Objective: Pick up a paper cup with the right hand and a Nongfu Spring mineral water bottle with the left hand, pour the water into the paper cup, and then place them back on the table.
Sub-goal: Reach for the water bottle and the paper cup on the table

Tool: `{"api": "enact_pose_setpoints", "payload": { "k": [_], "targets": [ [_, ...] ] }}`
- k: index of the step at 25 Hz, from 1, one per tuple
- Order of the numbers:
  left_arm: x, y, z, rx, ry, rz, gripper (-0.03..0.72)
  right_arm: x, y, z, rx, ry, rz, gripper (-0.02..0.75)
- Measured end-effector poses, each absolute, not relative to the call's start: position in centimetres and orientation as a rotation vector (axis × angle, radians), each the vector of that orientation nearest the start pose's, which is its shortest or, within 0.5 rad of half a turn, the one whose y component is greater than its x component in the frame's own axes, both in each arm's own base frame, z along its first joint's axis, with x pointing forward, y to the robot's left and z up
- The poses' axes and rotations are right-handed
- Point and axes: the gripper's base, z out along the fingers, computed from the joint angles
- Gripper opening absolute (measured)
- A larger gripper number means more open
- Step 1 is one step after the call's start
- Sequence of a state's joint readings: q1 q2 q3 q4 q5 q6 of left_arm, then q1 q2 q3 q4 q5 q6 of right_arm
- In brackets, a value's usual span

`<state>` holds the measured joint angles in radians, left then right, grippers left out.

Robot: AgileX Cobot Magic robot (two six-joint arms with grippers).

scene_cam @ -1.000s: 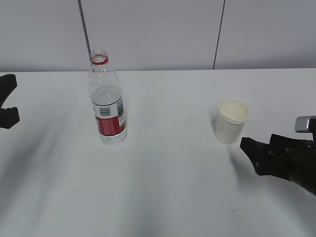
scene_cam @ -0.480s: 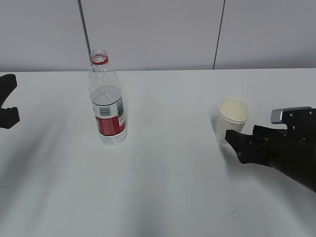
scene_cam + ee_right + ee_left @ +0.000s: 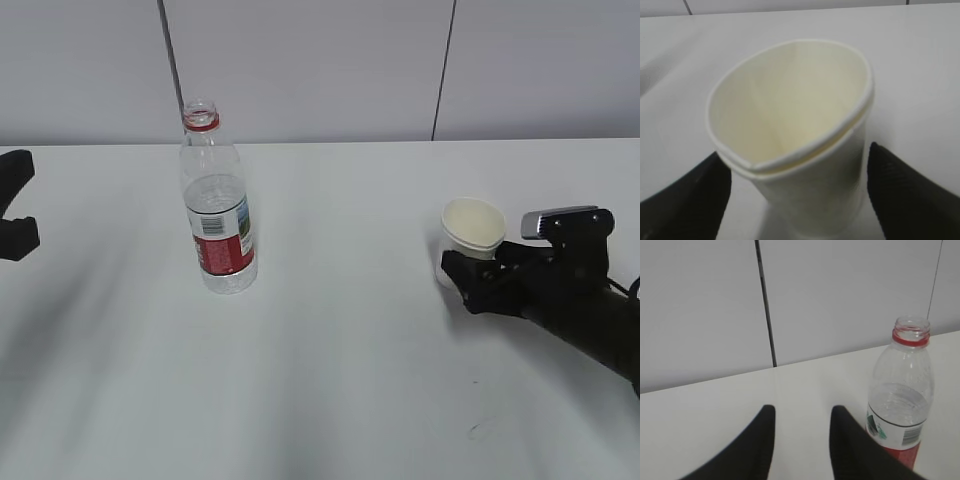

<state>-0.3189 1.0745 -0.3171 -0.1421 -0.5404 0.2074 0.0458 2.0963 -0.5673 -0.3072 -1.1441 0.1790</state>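
Note:
The white paper cup (image 3: pixel 468 243) will squeeze a little out of round when I lift it, because it has a thin rim around its opening (image 3: pixel 474 221).
The white paper cup (image 3: pixel 470 232) stands upright on the table (image 3: pixel 340 360) at the right. My right gripper (image 3: pixel 466 268) is open, with one finger on each side of the cup's lower body. In the right wrist view the cup (image 3: pixel 795 125) fills the space between the black fingers (image 3: pixel 900 190) of the gripper (image 3: pixel 797 157), with a small gap on each side. The capless water bottle (image 3: pixel 218 215) stands upright left of centre, about half full. My left gripper (image 3: pixel 18 205) is open at the far left edge, well away from the bottle. In the left wrist view the left gripper (image 3: pixel 802 412) is empty and the bottle (image 3: pixel 901 410) stands just right of it.
A grey panelled wall (image 3: pixel 320 70) runs behind the table's far edge. A small dark scuff mark (image 3: pixel 481 430) lies on the tabletop near the front right.
My right gripper has moved left and up to the cup, so its open fingers now stand on either side of it. The left gripper, bottle and cup have not moved.

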Motion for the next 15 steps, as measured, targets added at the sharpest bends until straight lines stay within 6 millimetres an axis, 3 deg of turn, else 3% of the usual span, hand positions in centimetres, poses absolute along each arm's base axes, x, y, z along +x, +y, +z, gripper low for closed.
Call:
{"api": "enact_pose_setpoints", "payload": {
  "k": [8, 15],
  "targets": [
    [19.2, -5.6, 23.9, 0.289, 1.681, -0.112, 0.239, 33.2, 4.1, 7.0, -0.206, 1.841, 0.318, 0.638],
    [19.2, -5.6, 23.9, 0.29, 1.681, -0.112, 0.239, 33.5, 4.2, 6.2, -0.218, 1.852, 0.325, 0.619]
  ]
}}
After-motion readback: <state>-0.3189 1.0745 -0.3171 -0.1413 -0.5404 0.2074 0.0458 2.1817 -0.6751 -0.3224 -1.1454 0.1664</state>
